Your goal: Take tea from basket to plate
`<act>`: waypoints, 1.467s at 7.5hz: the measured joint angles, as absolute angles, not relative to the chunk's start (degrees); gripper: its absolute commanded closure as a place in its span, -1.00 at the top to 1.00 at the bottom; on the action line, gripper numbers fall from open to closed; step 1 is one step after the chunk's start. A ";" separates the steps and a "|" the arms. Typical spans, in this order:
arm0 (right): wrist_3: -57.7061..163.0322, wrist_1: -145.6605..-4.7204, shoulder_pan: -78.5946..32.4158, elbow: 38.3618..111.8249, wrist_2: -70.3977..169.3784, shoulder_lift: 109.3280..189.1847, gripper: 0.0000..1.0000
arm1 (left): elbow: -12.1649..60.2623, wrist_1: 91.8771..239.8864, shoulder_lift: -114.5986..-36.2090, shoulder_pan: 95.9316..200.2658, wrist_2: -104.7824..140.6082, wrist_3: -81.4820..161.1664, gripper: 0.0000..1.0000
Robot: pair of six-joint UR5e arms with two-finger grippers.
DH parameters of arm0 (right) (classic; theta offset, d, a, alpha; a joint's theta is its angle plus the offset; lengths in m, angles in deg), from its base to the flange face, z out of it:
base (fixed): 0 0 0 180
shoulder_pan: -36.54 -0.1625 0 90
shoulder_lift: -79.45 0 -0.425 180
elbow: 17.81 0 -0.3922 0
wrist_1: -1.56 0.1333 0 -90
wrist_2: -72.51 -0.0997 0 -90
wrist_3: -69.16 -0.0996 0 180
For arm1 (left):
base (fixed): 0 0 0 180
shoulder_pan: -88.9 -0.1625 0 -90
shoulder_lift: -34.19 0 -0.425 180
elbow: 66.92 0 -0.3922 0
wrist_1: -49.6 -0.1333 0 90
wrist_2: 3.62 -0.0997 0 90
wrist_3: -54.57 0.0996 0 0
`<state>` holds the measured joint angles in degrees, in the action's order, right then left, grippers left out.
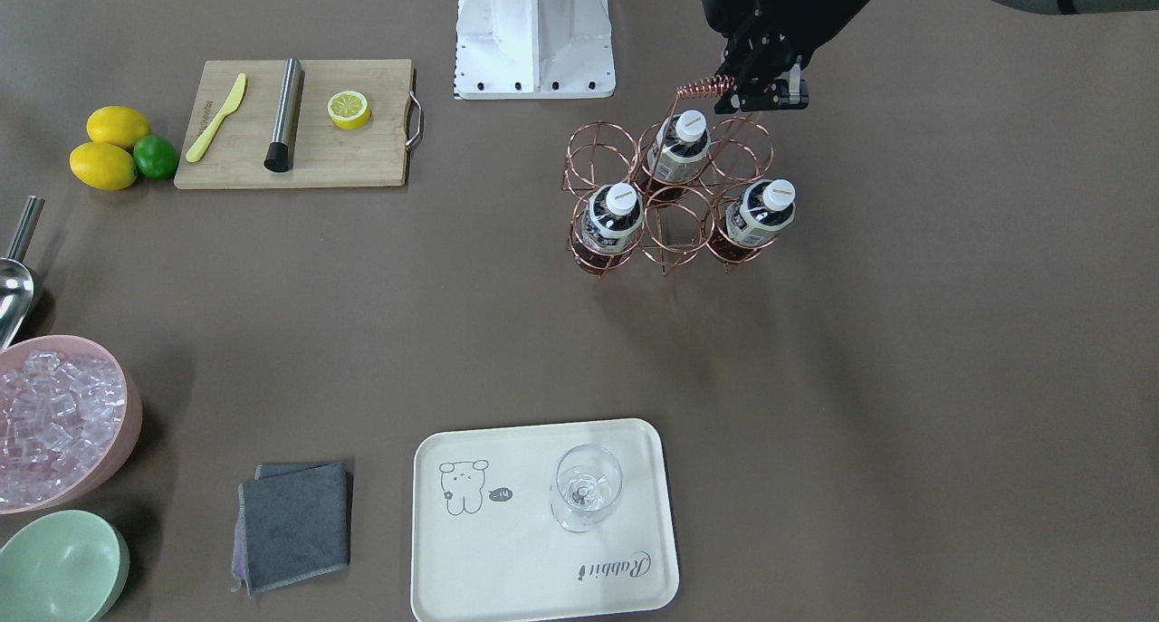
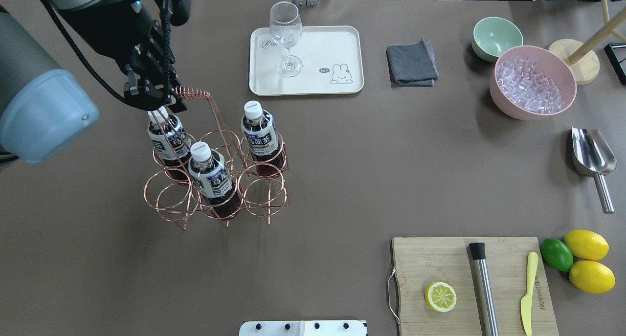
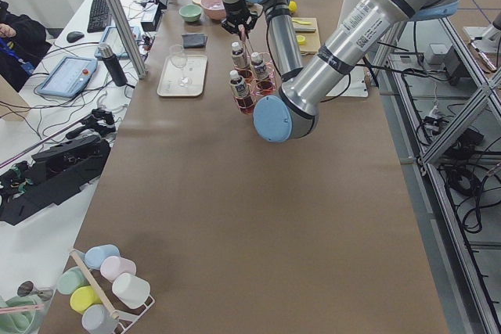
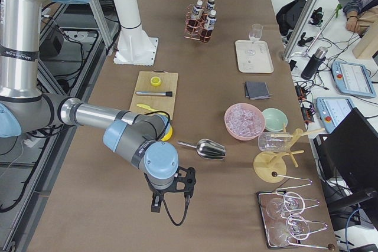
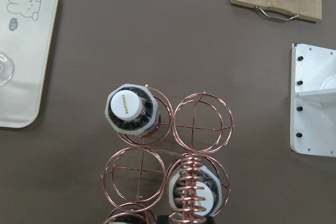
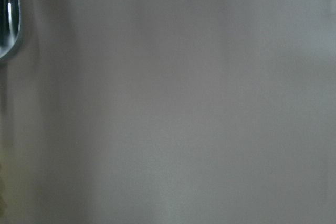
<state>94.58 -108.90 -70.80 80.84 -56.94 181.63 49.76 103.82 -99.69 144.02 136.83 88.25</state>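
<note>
Each tea bottle is sitting inside its own wire ring [image 1: 606, 259], so the bottles [image 1: 613, 218] should stay upright and come along when I carry the basket by its handle.
Three tea bottles stand in the copper wire basket [image 2: 193, 92]: one on the robot's far left [image 2: 165, 133], one in the near row's middle [image 2: 210, 172], one toward the plate [image 2: 259, 130]. My left gripper [image 2: 149, 97] holds the basket's twisted handle [image 1: 706, 85]. In the left wrist view the handle coil lies over one cap [image 5: 197, 192] and another bottle [image 5: 128, 106] stands clear. The cream Rabbit plate [image 2: 318, 52] holds no tea. My right gripper [image 4: 170, 196] is low over the table far off, open and empty.
A wine glass [image 2: 286, 37] stands on the plate's left half. A grey cloth [image 2: 412, 63], a green bowl [image 2: 495, 36], a pink bowl of ice [image 2: 533, 81], a metal scoop [image 2: 592, 155] and a cutting board [image 2: 474, 282] with lemons lie to the right.
</note>
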 measured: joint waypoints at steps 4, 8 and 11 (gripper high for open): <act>74.85 -109.12 -58.18 91.60 -62.94 181.34 1.00 | 48.18 109.60 -100.79 139.10 136.69 79.50 -1.00; 49.60 -109.24 -40.18 95.13 -70.00 169.12 1.00 | 43.64 114.56 -101.52 136.97 136.68 78.82 -1.00; 30.99 -109.28 -30.88 94.42 -77.99 156.95 1.00 | 43.35 114.98 -101.43 136.65 136.65 78.66 -1.00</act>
